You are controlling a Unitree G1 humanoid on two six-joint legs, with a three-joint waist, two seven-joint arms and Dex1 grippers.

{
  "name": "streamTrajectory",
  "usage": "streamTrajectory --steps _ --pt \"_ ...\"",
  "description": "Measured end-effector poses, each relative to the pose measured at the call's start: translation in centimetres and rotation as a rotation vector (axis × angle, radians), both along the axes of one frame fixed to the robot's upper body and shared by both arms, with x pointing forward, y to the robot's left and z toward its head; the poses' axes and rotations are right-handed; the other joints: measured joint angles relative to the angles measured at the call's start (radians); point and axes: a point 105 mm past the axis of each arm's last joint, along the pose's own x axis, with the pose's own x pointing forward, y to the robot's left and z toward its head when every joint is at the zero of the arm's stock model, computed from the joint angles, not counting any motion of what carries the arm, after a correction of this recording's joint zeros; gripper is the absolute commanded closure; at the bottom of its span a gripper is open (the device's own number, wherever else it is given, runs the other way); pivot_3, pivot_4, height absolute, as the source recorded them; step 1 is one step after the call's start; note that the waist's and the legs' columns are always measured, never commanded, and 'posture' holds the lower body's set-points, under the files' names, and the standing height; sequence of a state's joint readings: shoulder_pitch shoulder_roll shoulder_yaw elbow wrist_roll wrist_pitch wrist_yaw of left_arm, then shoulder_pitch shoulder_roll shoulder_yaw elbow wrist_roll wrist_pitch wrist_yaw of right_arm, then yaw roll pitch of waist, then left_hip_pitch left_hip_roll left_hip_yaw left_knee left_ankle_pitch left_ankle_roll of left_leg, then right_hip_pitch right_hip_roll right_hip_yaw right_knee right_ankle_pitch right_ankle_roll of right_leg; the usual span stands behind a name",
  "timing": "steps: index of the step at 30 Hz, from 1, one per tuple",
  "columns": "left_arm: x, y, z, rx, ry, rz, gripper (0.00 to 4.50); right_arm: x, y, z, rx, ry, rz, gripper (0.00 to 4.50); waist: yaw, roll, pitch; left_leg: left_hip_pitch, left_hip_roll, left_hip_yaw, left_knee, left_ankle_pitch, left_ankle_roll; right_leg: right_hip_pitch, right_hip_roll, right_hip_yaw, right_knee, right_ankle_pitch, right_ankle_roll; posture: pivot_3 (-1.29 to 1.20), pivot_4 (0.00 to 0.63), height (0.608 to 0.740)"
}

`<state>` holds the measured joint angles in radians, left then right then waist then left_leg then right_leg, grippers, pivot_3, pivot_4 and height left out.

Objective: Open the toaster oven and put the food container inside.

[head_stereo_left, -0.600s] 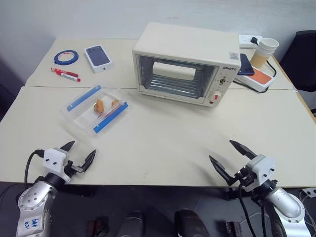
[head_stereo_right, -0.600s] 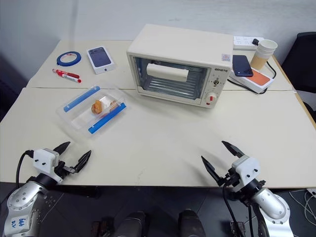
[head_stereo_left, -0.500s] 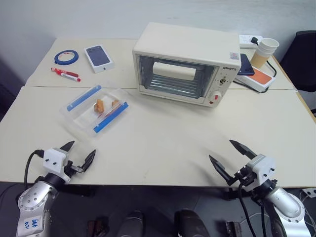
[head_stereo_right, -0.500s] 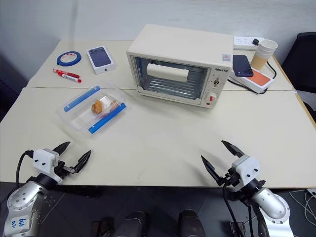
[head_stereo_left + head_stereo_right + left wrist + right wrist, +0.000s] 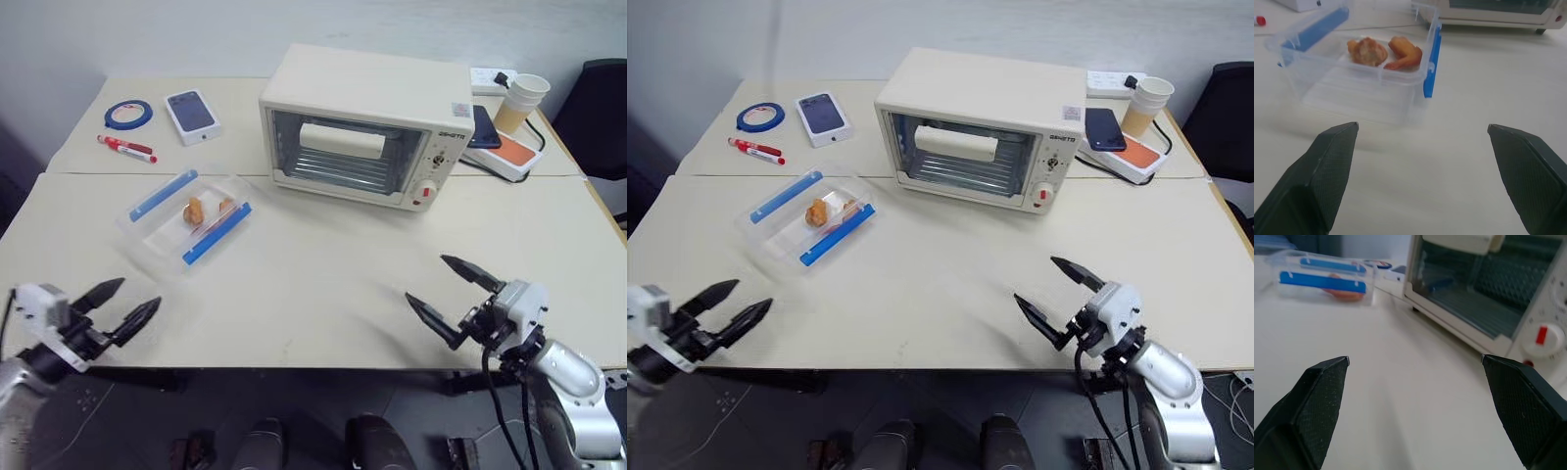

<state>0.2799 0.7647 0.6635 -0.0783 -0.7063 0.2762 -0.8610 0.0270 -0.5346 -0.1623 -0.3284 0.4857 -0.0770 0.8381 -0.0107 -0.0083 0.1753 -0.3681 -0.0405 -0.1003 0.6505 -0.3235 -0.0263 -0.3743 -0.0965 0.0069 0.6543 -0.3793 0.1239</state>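
Observation:
The shut glass door is in the way of the food container going into the toaster oven. Next, my right gripper pulls the white bar handle down first.
The cream-white toaster oven stands at the back of the table with its glass door shut and its white bar handle up. The clear food container with blue clip strips lies left of it, holding orange-brown food pieces. My left gripper hovers open at the near left table edge, pointing at the container from a distance. My right gripper is open over the near right of the table, aimed toward the oven. Both grippers are empty.
Behind the container lie a blue tape roll, a red marker and a white phone box. Right of the oven are a paper cup, a dark phone and a power strip. A black chair stands at the far right.
My left arm has swung out to the left along the near table edge. My right gripper has shifted slightly left and forward. Both stay open; the oven and container have not moved.

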Motion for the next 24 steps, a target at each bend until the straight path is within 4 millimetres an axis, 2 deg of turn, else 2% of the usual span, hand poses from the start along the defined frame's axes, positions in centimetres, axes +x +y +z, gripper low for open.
streamTrajectory --steps 2,4,9,12,14,17,19,21,24 --pt "-1.1 2.0 0.2 0.030 0.015 0.045 0.02 0.2 0.8 1.4 -0.004 -0.041 0.063 0.00 -0.007 0.000 0.000 0.001 0.000 0.001 -0.002 0.000 0.000 0.000 0.000 0.000 -0.001 0.000 0.000 0.00 0.150 0.740" --pt "-2.9 4.4 -0.9 0.045 0.061 0.126 0.02 0.0 1.8 2.2 -0.006 -0.056 0.133 0.00 -0.014 0.000 0.000 0.000 0.000 0.000 -0.003 0.000 0.000 0.000 0.000 -0.001 -0.002 0.000 0.000 0.00 0.150 0.740" --pt "-4.4 5.1 -2.8 -0.013 0.119 0.203 0.02 -0.2 2.4 1.8 -0.022 -0.034 0.187 0.00 -0.006 -0.002 0.000 -0.002 -0.001 -0.001 0.000 -0.001 0.001 0.001 -0.002 -0.001 -0.003 0.000 0.000 0.00 0.150 0.740" --pt "-3.1 4.1 -1.7 -0.049 0.117 0.226 0.02 -0.3 2.4 1.7 -0.038 -0.030 0.202 0.00 0.010 -0.003 -0.001 -0.001 -0.001 -0.002 0.002 0.000 0.001 0.002 -0.002 -0.001 -0.002 0.000 -0.001 0.00 0.150 0.740" --pt "-2.0 3.3 -0.6 -0.079 0.094 0.220 0.02 -0.3 2.4 1.6 -0.042 -0.026 0.209 0.00 0.012 -0.003 -0.001 -0.001 -0.001 -0.002 0.002 0.000 0.001 0.002 -0.002 -0.001 -0.001 0.001 -0.001 0.00 0.150 0.740" --pt "0.1 0.8 2.1 -0.093 0.020 0.137 0.02 0.1 1.9 1.1 -0.037 -0.001 0.192 0.00 0.010 -0.003 -0.001 -0.001 -0.001 -0.002 0.001 0.000 0.001 0.001 -0.002 -0.001 -0.001 0.001 -0.001 0.00 0.150 0.740" --pt "1.7 -2.7 4.1 -0.077 -0.043 -0.012 0.02 0.7 1.5 1.2 -0.007 0.032 0.163 0.00 0.009 -0.003 0.000 -0.002 -0.001 -0.002 0.001 0.000 0.000 0.001 -0.002 -0.001 -0.001 0.001 -0.001 0.00 0.150 0.740" --pt "3.0 -6.1 6.0 -0.054 -0.106 -0.163 0.02 1.9 1.5 2.2 0.045 0.063 0.136 0.00 0.006 -0.002 0.000 -0.002 -0.001 -0.002 0.001 0.001 0.000 0.000 -0.001 -0.001 0.000 0.001 -0.001 0.00 0.150 0.740" --pt "3.9 -8.6 7.3 -0.069 -0.134 -0.288 0.02 3.4 2.1 4.1 0.077 0.068 0.123 0.00 -0.016 -0.001 0.000 -0.001 0.000 0.000 -0.001 0.001 -0.001 -0.002 0.000 -0.001 0.001 0.001 -0.001 0.00 0.150 0.740"
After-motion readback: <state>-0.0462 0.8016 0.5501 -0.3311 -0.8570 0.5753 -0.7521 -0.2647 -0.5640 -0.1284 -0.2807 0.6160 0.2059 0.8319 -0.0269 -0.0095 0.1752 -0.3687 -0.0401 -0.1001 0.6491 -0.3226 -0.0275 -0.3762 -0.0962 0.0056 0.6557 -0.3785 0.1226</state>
